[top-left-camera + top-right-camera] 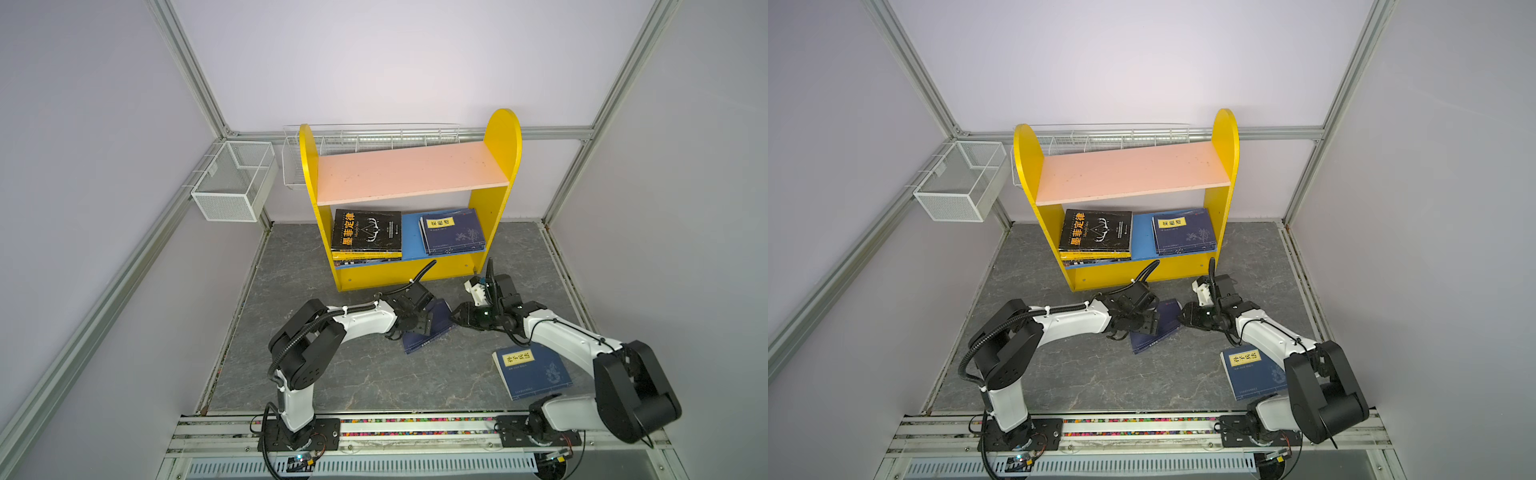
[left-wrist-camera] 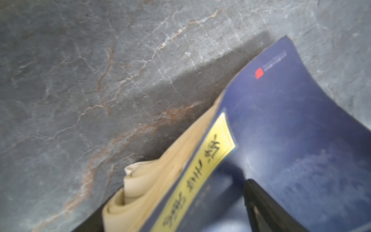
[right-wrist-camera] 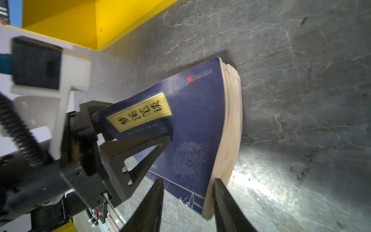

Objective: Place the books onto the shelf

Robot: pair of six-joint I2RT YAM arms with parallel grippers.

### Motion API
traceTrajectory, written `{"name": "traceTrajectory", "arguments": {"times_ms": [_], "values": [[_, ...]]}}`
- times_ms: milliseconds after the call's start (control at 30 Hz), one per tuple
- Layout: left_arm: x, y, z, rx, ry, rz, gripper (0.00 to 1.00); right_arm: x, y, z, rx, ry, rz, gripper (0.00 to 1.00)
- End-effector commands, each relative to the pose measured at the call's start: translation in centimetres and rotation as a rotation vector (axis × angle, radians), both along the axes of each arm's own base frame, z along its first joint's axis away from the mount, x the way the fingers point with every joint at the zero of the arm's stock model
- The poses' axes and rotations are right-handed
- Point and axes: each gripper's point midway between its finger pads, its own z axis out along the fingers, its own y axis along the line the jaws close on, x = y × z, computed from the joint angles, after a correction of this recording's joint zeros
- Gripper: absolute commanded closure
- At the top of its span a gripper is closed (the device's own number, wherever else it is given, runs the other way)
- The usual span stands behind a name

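Observation:
Next, I grab the navy book by its opposite edge (image 3: 223, 162) with my right gripper and carry it to the shelf, because pages curl at the labelled corner (image 2: 141, 181) in my left gripper.
A navy book with a yellow label (image 1: 436, 328) (image 1: 1163, 328) (image 2: 291, 120) (image 3: 196, 120) is tilted up off the grey table in front of the shelf (image 1: 411, 170) (image 1: 1133, 170). My left gripper (image 1: 417, 326) (image 1: 1142, 324) (image 2: 180, 211) is closing on its labelled corner: one finger (image 3: 140, 148) lies on the cover, the other is beneath, and the pages curl beside it. My right gripper (image 1: 459, 313) (image 1: 1185, 316) (image 3: 186, 186) is open around the opposite corner, one finger against the page edge. A second navy book (image 1: 532, 370) (image 1: 1254, 370) lies flat under the right arm.
On the shelf's blue lower board lie a stack topped by a black book (image 1: 365, 230) (image 1: 1096, 230) and a small navy stack (image 1: 453, 230) (image 1: 1183, 230); the pink board is bare. White wire baskets (image 1: 232, 178) (image 1: 374, 137) hang on the back frame.

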Motion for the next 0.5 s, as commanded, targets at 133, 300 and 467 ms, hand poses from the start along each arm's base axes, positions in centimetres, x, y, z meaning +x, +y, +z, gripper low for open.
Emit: {"name": "traceTrajectory", "arguments": {"times_ms": [133,300,467], "values": [[-1.8,-2.5,-1.0,-0.066,0.075,-0.092,0.33,-0.1,1.7,-1.9,0.056,0.103,0.009,0.57],[-1.7,-2.4,-1.0,-0.063,0.073,-0.089,0.70,0.0,1.1,-2.2,0.025,0.106,-0.012,0.57],[-1.7,-2.2,-0.8,-0.057,0.066,-0.082,0.98,0.0,-0.1,-2.3,-0.009,0.103,-0.043,0.56]]}}
